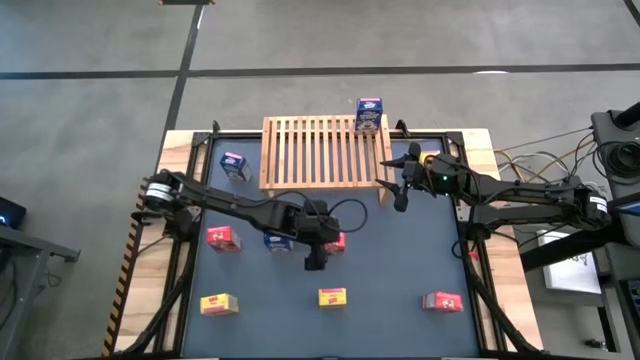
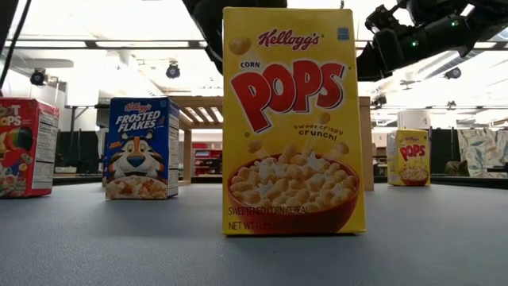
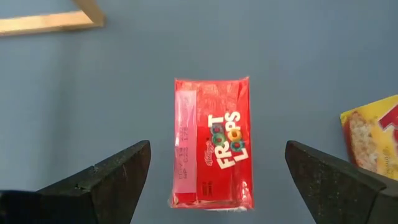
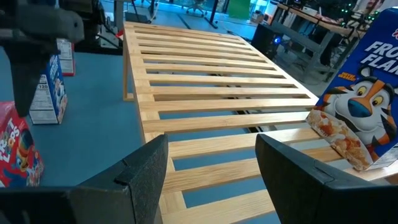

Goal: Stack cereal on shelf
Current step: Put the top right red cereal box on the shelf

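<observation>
The red Froot Loops box point(image 3: 214, 146) will stand tall when I carry it to the shelf, because the box's small end with the pink date strip point(image 3: 185, 142) is facing up.
The shelf point(image 1: 325, 150) is a pale slatted wood rack at the table's far middle, and one blue cereal box point(image 1: 369, 115) stands on its far right corner. My left gripper point(image 1: 317, 253) hovers open over a red Froot Loops box point(image 3: 213, 124) that stands upright on the mat, its fingers point(image 3: 112, 180) apart on either side and not touching it. My right gripper point(image 4: 211, 180) is open and holds nothing, at the shelf's point(image 4: 211, 81) near right corner beside the blue Frosted Flakes box point(image 4: 357, 124). Several more boxes stand around the mat.
On the mat are two blue boxes point(image 1: 234, 165), three red boxes and three yellow boxes point(image 1: 218, 304) point(image 1: 332, 296). A yellow Corn Pops box point(image 2: 290, 119) fills the low view.
</observation>
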